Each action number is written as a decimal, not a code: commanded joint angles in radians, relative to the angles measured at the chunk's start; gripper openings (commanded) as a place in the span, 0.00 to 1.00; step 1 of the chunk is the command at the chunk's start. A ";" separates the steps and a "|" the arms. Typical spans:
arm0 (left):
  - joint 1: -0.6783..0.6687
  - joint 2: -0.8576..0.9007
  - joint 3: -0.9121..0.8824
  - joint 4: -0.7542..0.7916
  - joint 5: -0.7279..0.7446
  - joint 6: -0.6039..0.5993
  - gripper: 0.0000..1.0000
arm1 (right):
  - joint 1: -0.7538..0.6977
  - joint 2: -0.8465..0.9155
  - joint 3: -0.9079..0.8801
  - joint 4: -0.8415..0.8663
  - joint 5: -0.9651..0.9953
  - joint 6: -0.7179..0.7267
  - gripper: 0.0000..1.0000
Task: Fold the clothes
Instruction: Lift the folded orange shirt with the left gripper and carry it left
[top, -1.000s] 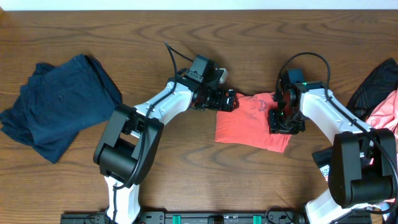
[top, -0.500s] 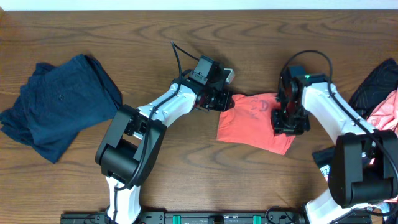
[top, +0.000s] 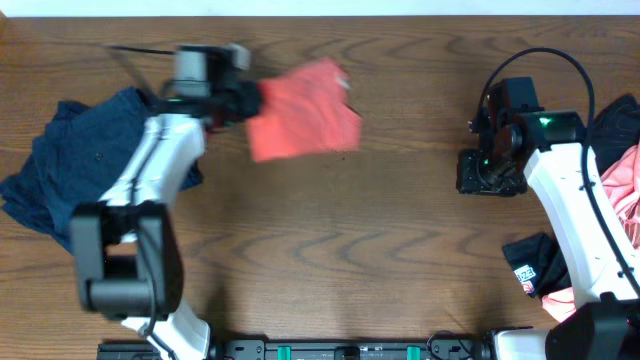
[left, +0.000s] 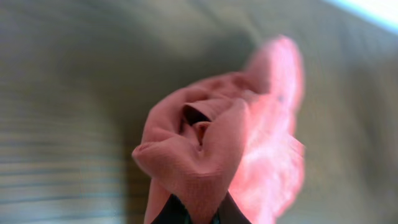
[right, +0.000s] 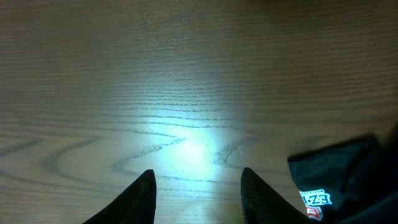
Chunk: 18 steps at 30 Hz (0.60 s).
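My left gripper should go on moving over the pile before it lets go there, with the coral-red shirt folded (top: 305, 110) and the way to the dark blue garment pile (top: 85, 165) open.
A folded coral-red shirt (top: 302, 122) hangs in the air over the table's upper left, blurred by motion. My left gripper (top: 250, 102) is shut on its left edge. In the left wrist view the bunched coral cloth (left: 199, 143) fills the middle, pinched between the dark fingertips (left: 177, 214) at the bottom. My right gripper (top: 490, 178) stands open over bare wood at the right, well apart from the shirt. The right wrist view shows only wood grain between its two black fingers (right: 142, 196).
A dark blue garment pile (top: 90, 170) lies at the far left, just under my left arm. At the right edge lie a black garment (top: 612, 128), a pink one (top: 622, 190) and a black piece with a logo (top: 535, 270), also seen as the logo cloth (right: 339, 183).
My left gripper shut on the coral shirt and swung it from the middle of the table up and to the left. My right gripper came off the shirt and rose.
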 joint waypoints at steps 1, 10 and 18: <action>0.141 -0.056 0.040 0.002 -0.089 0.013 0.06 | -0.010 -0.018 0.014 -0.007 0.005 0.013 0.43; 0.529 -0.141 0.088 -0.063 -0.081 -0.006 0.06 | -0.010 -0.018 0.014 -0.011 0.005 0.013 0.43; 0.715 -0.155 0.087 -0.135 -0.081 -0.079 0.06 | -0.010 -0.018 0.014 -0.016 0.005 0.013 0.43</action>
